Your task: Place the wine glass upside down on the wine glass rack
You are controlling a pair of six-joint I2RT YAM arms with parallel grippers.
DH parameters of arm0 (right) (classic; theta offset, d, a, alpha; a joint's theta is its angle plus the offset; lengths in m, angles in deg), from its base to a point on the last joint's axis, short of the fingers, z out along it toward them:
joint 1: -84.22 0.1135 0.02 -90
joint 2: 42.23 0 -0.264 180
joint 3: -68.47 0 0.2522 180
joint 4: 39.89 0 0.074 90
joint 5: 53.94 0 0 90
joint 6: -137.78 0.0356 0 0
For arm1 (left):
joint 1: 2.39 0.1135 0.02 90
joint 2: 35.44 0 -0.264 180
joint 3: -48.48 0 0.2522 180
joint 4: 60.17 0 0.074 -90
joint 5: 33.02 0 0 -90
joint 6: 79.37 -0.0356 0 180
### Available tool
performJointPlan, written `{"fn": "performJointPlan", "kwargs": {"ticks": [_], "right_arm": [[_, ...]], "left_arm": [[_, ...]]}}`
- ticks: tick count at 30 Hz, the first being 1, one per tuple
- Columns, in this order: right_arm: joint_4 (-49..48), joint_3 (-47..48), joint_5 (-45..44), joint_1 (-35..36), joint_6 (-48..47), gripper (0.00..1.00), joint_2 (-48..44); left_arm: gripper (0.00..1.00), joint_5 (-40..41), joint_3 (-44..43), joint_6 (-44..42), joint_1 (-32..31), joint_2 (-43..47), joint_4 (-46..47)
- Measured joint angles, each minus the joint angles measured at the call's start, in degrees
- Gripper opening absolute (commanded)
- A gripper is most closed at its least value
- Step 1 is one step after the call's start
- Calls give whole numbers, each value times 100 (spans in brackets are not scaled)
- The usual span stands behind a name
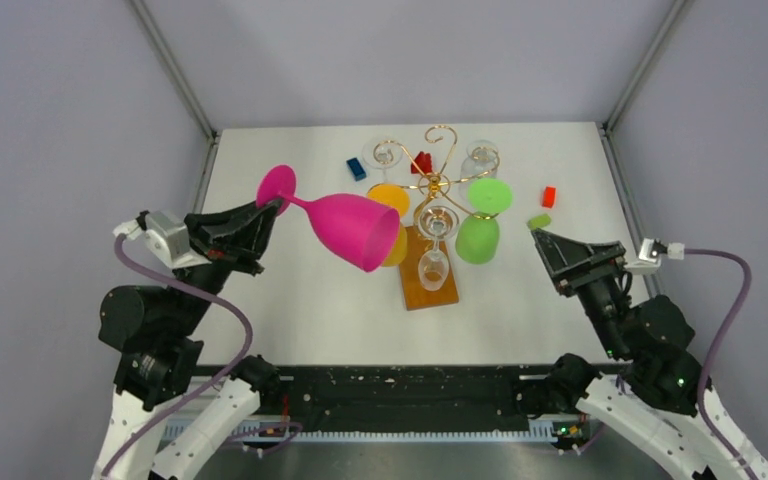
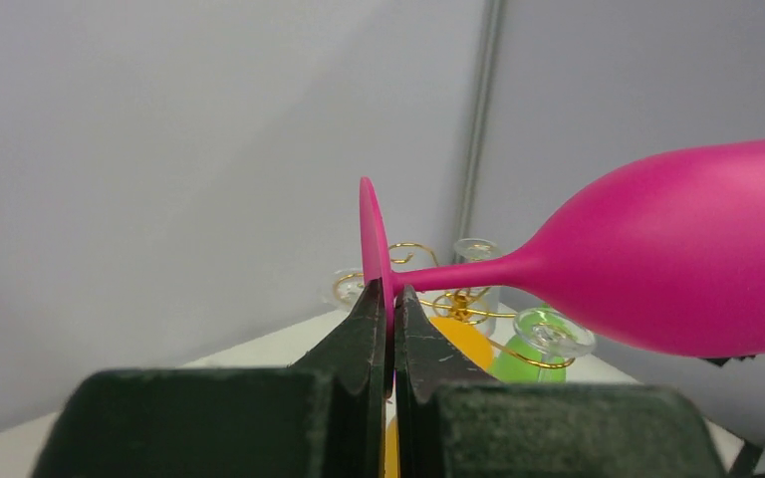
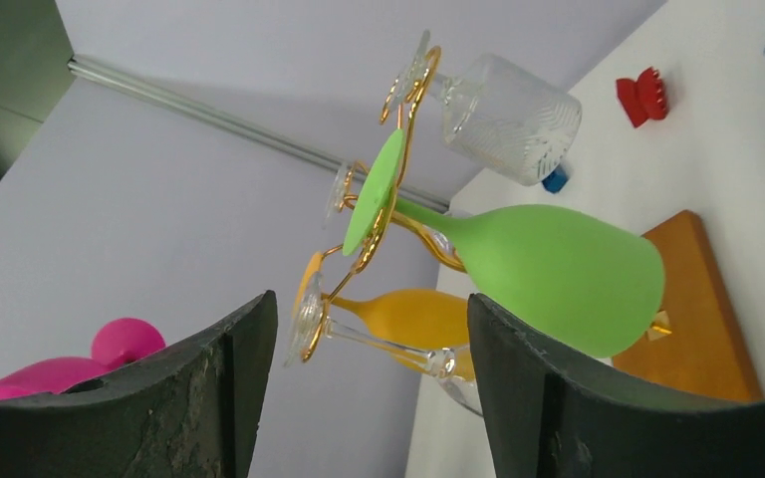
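The robot's left gripper is holding the pink wine glass by its foot [image 1: 277, 183], and that foot has to rest on the rack, so the right gripper should first grab the stem [image 1: 298, 202].
A pink wine glass [image 1: 345, 225] hangs in the air on its side, left of the wine glass rack [image 1: 430, 185], bowl toward the rack. My left gripper [image 1: 278, 208] is shut on the edge of its round foot [image 2: 373, 249]; the stem and bowl [image 2: 677, 264] run to the right. The gold wire rack stands on an orange-brown wooden base [image 1: 428, 285] and carries a green glass [image 1: 480, 235], an orange glass [image 1: 392, 200] and clear glasses, all upside down. My right gripper [image 1: 538, 237] is open right of the rack, nothing between its fingers [image 3: 229, 388].
Small blocks lie on the white table [image 1: 290, 310]: blue [image 1: 356, 168], dark red [image 1: 421, 161], red [image 1: 548, 196] and green [image 1: 539, 222]. Grey walls and metal posts close in the back and sides.
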Motion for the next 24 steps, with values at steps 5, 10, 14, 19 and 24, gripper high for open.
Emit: {"fn": "performJointPlan", "kwargs": {"ticks": [5,10,14,19,24], "right_arm": [[1003,944,-323,0,-826,69,-140],[1541,1950,-254,2,-1939,70,-26],[1869,3067,356,9,-2977,71,861],[1895,4170,1773,28,-3856,70,2426],[1849,4677,3499,33,-4245,68,3536]], "left_arm": [[0,-1169,-286,-560,0,-671,385],[0,-1768,-291,-1233,0,-1134,564],[0,-2284,-332,-1853,-20,-1410,557],[0,-2771,-409,-2455,-234,-1580,459],[0,-3003,-986,-3176,-1014,-1893,-254]]}}
